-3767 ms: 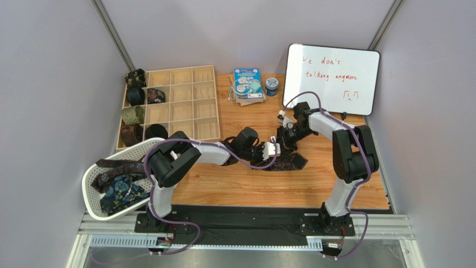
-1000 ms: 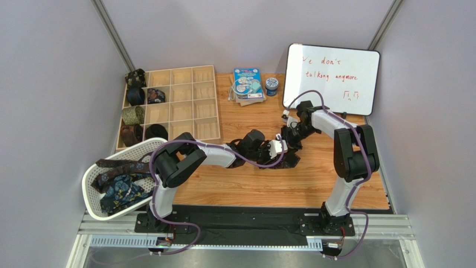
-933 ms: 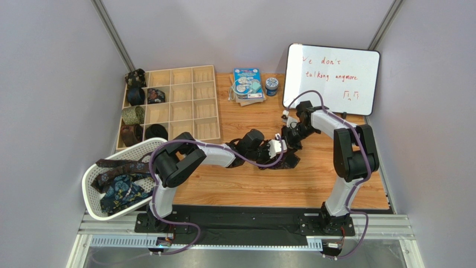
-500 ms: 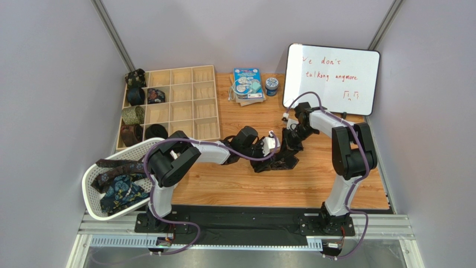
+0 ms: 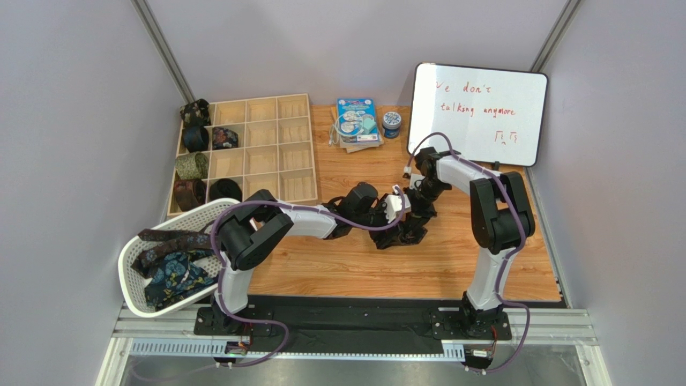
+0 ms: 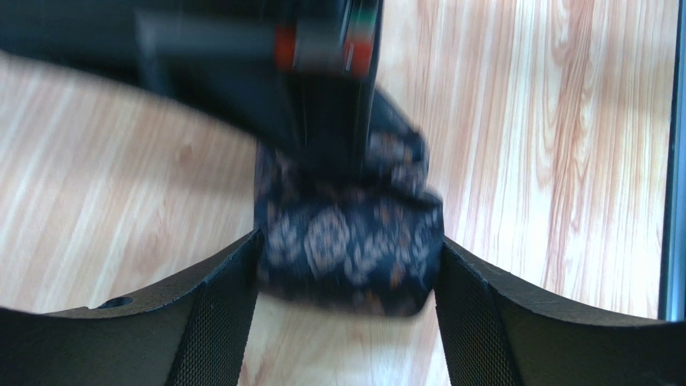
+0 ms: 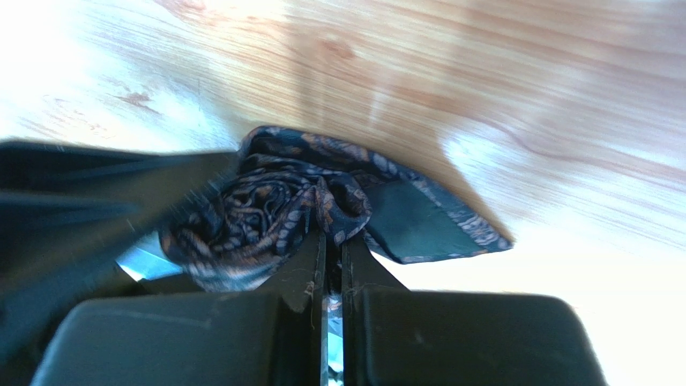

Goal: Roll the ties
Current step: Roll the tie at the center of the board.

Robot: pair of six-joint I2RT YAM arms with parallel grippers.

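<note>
The pointed end (image 7: 451,227) is sticking out from the coil, so my right gripper should open around both and press the pointed end against the coil (image 7: 254,213) before it picks up the tie.
A navy tie with an orange paisley pattern (image 5: 407,231) lies bunched in a loose coil at the middle of the wooden table. My left gripper (image 5: 394,209) straddles the coil. In the left wrist view the tie (image 6: 346,265) fills the gap between the fingers (image 6: 225,314) and touches both of them. My right gripper (image 5: 420,197) is at the coil's far side. In the right wrist view it (image 7: 330,241) is shut on the tie's core (image 7: 258,213). The pointed end (image 7: 419,225) sticks out flat to the right.
A wooden compartment tray (image 5: 266,149) stands at the back left with rolled ties (image 5: 192,167) in its left column. A white mesh basket (image 5: 133,265) at the front left holds loose ties (image 5: 173,269). A whiteboard (image 5: 479,112), a booklet (image 5: 357,121) and a small tin (image 5: 391,122) are at the back.
The tie's flat tail on the table has shrunk into a compact bundle. My right gripper has moved slightly toward the front. My left gripper has stayed at the coil, shifting slightly.
</note>
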